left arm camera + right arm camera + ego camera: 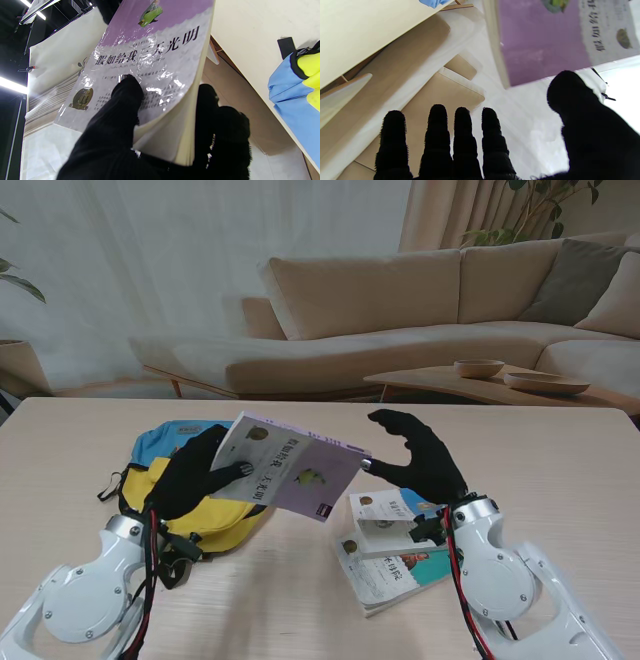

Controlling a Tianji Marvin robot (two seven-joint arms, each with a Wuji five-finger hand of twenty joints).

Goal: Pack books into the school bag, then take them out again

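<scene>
I expect the purple-and-white book to stay flat and closed when I carry it by one end, as the book's loose end sticks straight out, its pages shut.
My left hand is shut on a purple-and-white book, thumb on the cover and fingers under it, holding it tilted above the table. The left wrist view shows the thumb pressed on the book. The blue-and-yellow school bag lies under and behind that hand, partly hidden by it. My right hand hovers open just right of the book's corner, apart from it; in the right wrist view its fingers are spread with the book beyond the thumb. Two more books lie stacked near my right wrist.
A beige sofa stands beyond the table's far edge. A low side table with two bowls is at the back right. The bag's black straps trail toward me.
</scene>
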